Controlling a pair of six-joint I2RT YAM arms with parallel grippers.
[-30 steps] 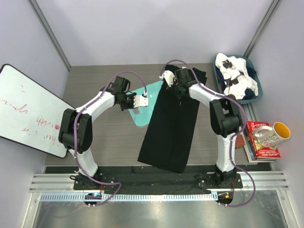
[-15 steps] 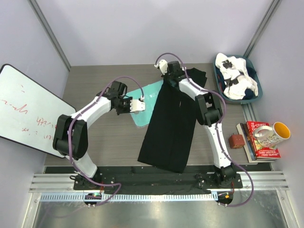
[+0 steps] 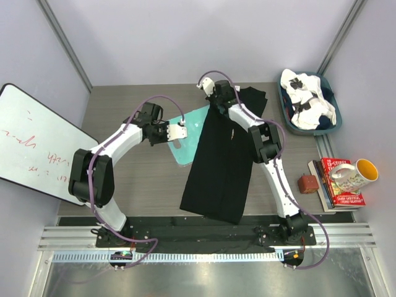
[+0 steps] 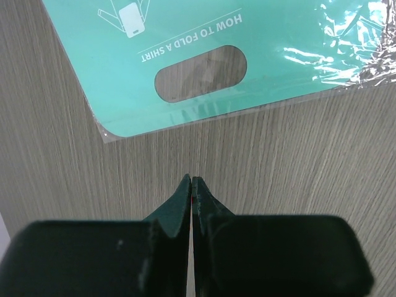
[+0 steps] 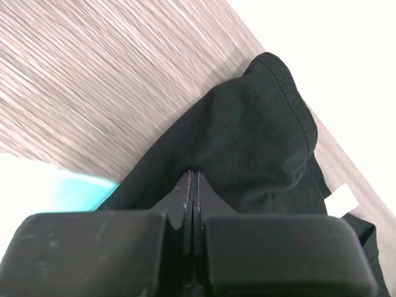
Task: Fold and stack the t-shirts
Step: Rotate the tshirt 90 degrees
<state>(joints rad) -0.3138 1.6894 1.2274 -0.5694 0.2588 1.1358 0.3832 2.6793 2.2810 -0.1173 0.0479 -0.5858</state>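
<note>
Next, my right gripper swings the black t-shirt's far end (image 3: 252, 98) straight before my left gripper takes a near corner (image 3: 185, 203), because that end is slanting toward the basket.
A black t-shirt (image 3: 223, 161) lies folded into a long strip down the middle of the table. My right gripper (image 3: 218, 105) is at its far left corner. In the right wrist view this gripper (image 5: 192, 173) is shut, and the black cloth (image 5: 260, 130) bunches at the fingertips. My left gripper (image 3: 180, 131) hovers just left of the teal folding board (image 3: 189, 151). In the left wrist view it (image 4: 192, 179) is shut and empty above bare wood, just short of the board (image 4: 204, 37). A white t-shirt with black patches (image 3: 306, 99) lies crumpled in a basket.
The blue basket (image 3: 283, 105) stands at the far right. Books (image 3: 337, 185), a mug (image 3: 352, 174) and a small brown block (image 3: 307, 184) sit on the right edge. A whiteboard (image 3: 37, 145) leans at the left. The black shirt covers the board's right part.
My right gripper has moved farther back and left along the shirt's far edge, dragging that corner with it. My left gripper has drawn slightly left, still shut.
</note>
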